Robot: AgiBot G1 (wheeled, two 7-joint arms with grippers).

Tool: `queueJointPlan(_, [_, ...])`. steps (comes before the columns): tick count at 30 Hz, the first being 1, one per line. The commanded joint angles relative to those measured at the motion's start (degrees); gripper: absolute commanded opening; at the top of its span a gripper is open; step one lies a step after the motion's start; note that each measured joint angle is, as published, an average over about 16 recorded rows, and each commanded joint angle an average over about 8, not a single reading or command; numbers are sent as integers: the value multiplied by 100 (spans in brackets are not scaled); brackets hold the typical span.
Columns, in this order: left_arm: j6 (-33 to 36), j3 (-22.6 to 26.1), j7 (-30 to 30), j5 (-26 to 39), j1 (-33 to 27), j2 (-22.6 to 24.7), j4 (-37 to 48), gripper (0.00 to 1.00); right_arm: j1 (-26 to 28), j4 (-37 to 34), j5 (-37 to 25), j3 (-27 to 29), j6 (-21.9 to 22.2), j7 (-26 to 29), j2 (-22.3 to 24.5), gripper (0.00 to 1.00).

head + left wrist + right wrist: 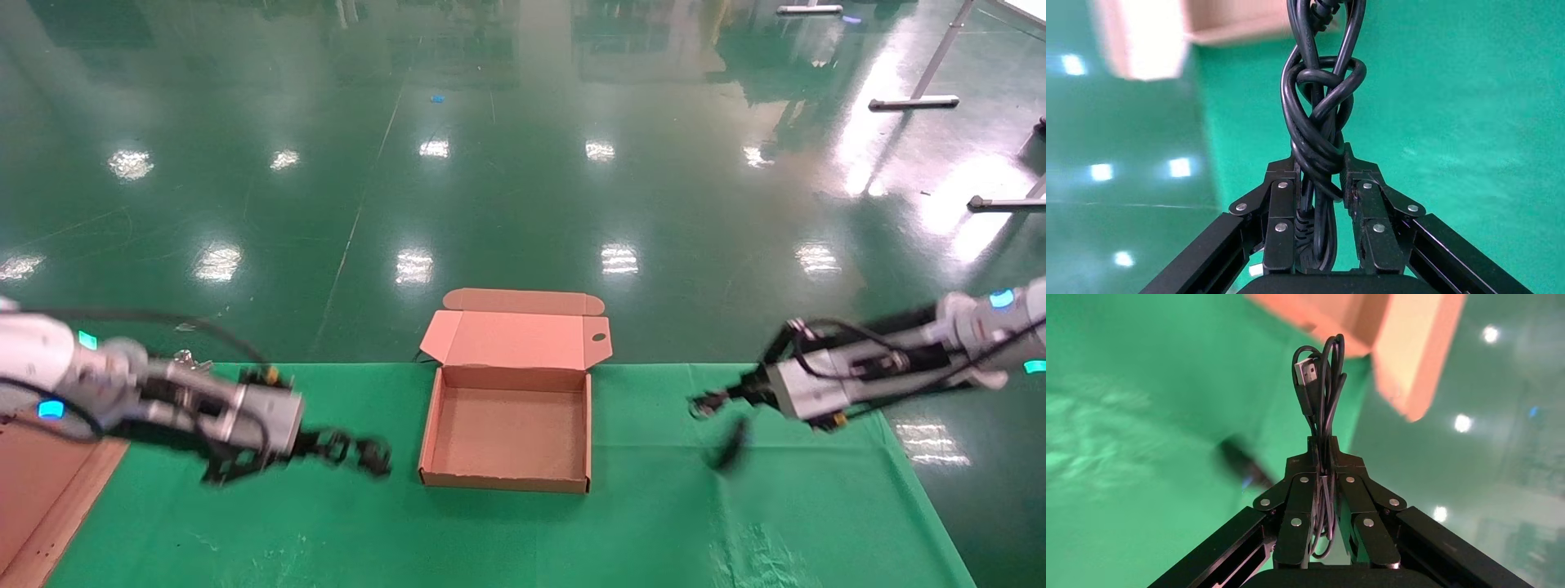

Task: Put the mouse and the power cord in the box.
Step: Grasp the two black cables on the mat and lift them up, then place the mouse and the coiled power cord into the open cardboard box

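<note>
Next, my right gripper rises clear while my left gripper first lays the power cord inside [510, 431], as both are full beside the box with the mouse dangling low [730, 446].
The box [507, 433] lies open mid-table, bare inside, its tabbed lid [519, 336] standing at the far side. To its left my left gripper [335, 447] hovers over the cloth, shut on the power cord [374, 459]. In the left wrist view the left gripper [1319, 156] pinches the twisted black loops of the power cord [1318, 122]. Right of the box, my right gripper [703, 403] is shut on the mouse's thin bundled wire [1321, 392]; in the right wrist view the right gripper [1322, 444] clamps it. The mouse [730, 447] dangles below as a dark streak.
A green cloth [654, 523] covers the table. A larger brown board [41, 490] lies at the near left edge. Beyond the table is shiny green floor with metal stand legs [914, 103] far right. The box [1389, 331] shows ahead of the right gripper.
</note>
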Motion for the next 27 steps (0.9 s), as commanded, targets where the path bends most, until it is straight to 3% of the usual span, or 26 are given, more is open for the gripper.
queueJointPlan(1, [7,-62,-247,-20,-92,3,-256,0,161,53,25,17,-126,81,-37,0])
queueJointPlan(6, [-291,-180,-110,-94,-440,366,109,0,370,189,-28,-16,123,456,-593,0])
queueJointPlan(13, [-635,-333,737,-367,-928,920,1365,0,417,335,-90,-92,548,888,-1291,0])
queueJointPlan(23, [-931,-448,2028,-649,-1211,1438,2781,0,190,783,89,-242,709,1299,-1353,0])
queueJointPlan(27, [-1955,-632,2482,-843,-906,1753,3059,0,236,765,179,-269,730,1351,-1304,0])
